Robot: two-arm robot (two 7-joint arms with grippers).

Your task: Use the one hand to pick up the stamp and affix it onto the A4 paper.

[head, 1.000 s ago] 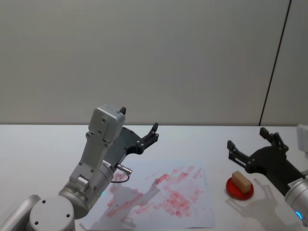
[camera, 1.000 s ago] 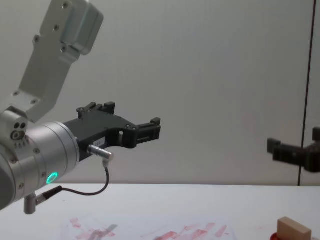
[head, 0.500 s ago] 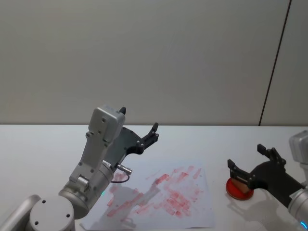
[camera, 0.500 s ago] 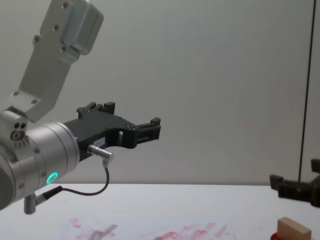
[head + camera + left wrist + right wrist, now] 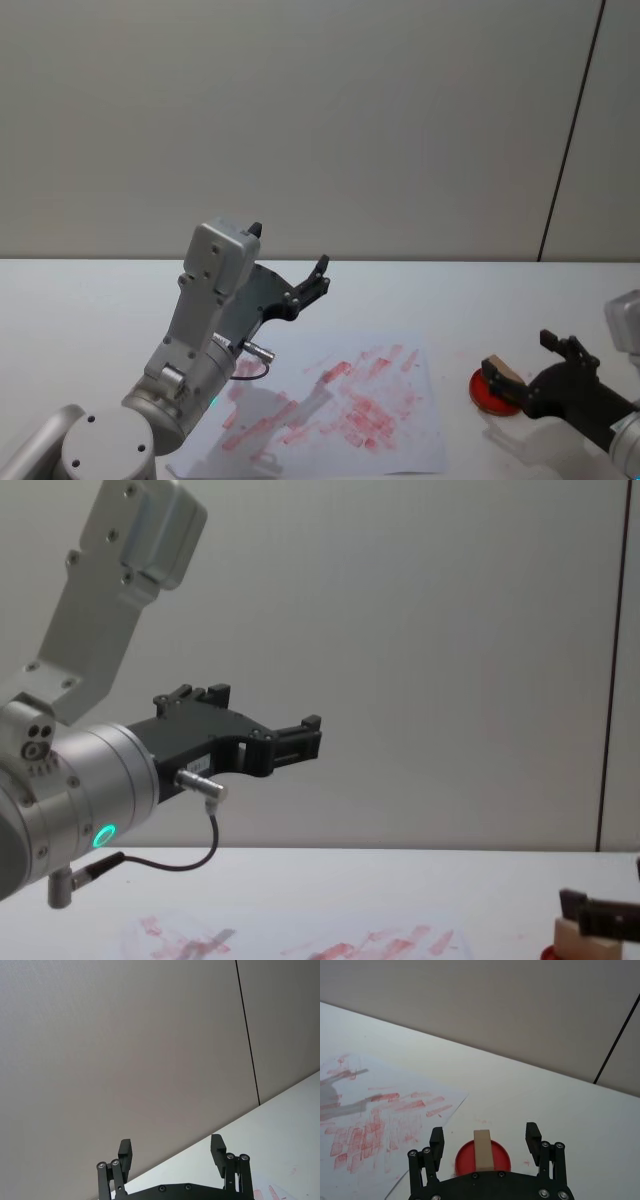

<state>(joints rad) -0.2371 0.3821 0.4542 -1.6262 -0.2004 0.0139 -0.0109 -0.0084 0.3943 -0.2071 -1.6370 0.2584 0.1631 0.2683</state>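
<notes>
I see that the red disc has a rim (image 5: 458,1156) like an ink pad, so I expect the stamp (image 5: 483,1151) to come away and the red disc to stay behind when I lift the stamp.
The stamp (image 5: 503,371), a pale wooden block, stands on a flat red disc (image 5: 493,397) to the right of the A4 paper (image 5: 340,400), which is white and smeared with red prints. My right gripper (image 5: 518,355) is low at the table and open, with one finger on each side of the stamp. In the right wrist view the stamp (image 5: 483,1149) sits between the spread fingers of the right gripper (image 5: 484,1132), clear of both. My left gripper (image 5: 288,250) is held up over the far left of the paper, open and holding nothing.
The white table (image 5: 90,300) runs to a grey wall behind. The left arm's forearm (image 5: 205,330) rises over the paper's left part. In the chest view, a right finger (image 5: 598,916) shows just above the stamp (image 5: 568,940).
My right gripper has come down and toward me from above the table, and now straddles the stamp. The left arm has not moved.
</notes>
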